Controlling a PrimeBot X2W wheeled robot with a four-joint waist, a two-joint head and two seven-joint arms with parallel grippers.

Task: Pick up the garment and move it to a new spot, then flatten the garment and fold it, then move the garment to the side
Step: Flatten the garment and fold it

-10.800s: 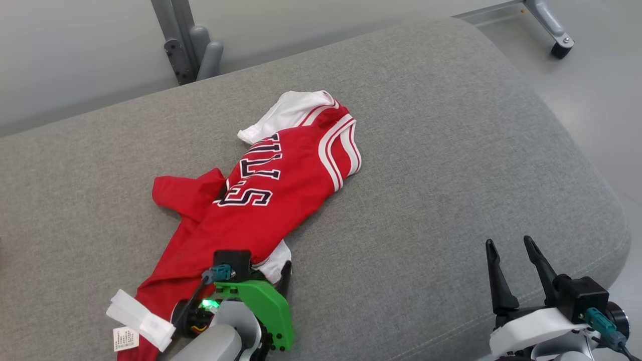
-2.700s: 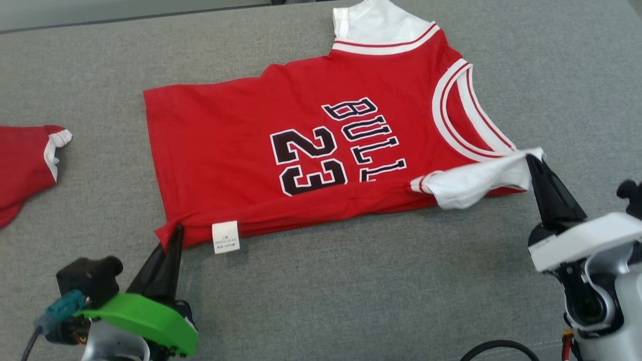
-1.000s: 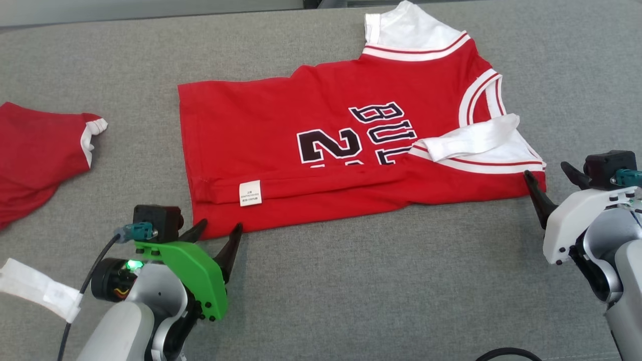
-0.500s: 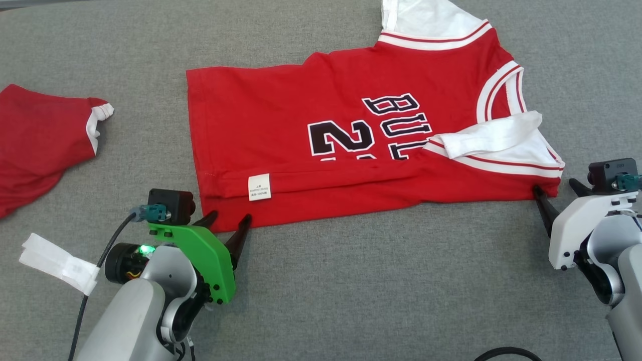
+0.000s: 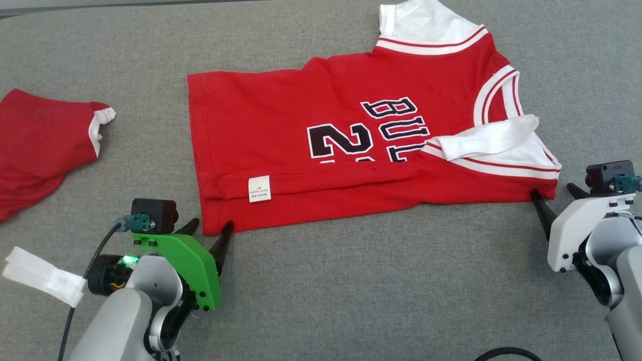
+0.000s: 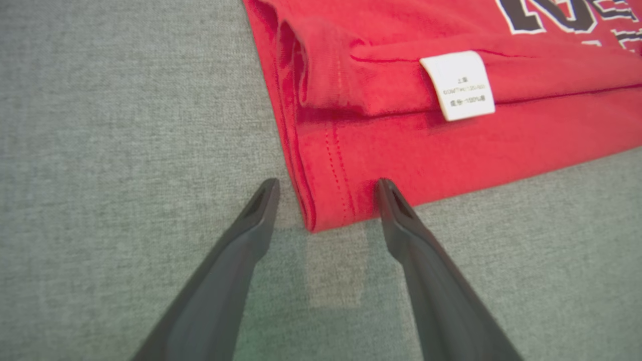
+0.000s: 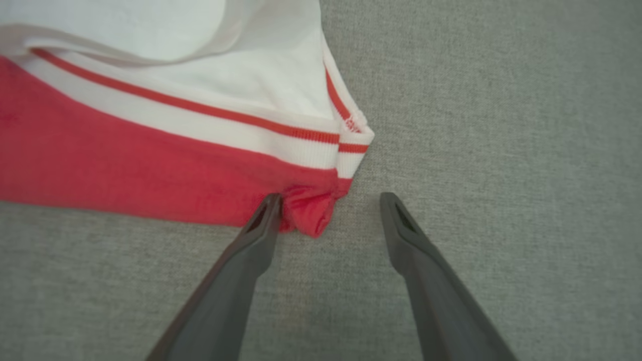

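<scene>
My gripper will carry the far white sleeve (image 5: pixel 425 21) over, and the sleeve should then bunch up narrow and pull the trim along, because striped trim (image 5: pixel 434 47) joins it to the jersey.
The garment (image 5: pixel 346 130) is a red jersey with white trim and dark lettering, lying flat on the grey cushion (image 5: pixel 351 291) with its near edge folded over. A white label (image 6: pixel 457 85) shows on that fold. My left gripper (image 5: pixel 212 223) stands open at the near left hem corner (image 6: pixel 326 210), which lies between the fingers of the left gripper (image 6: pixel 327 183). My right gripper (image 5: pixel 552 190) is open at the near right corner. In its wrist view the red corner (image 7: pixel 311 220) touches the left finger of the right gripper (image 7: pixel 329 197).
A second red garment (image 5: pixel 40 140) lies at the cushion's left edge. A white tape tag (image 5: pixel 40 281) hangs from the cable on my left arm. Bare grey cushion stretches along the near side between my two arms.
Both grippers, earlier shut on the near corners, have laid the near edge over the number and opened. In the last second the left gripper shifted slightly left, around the hem corner.
</scene>
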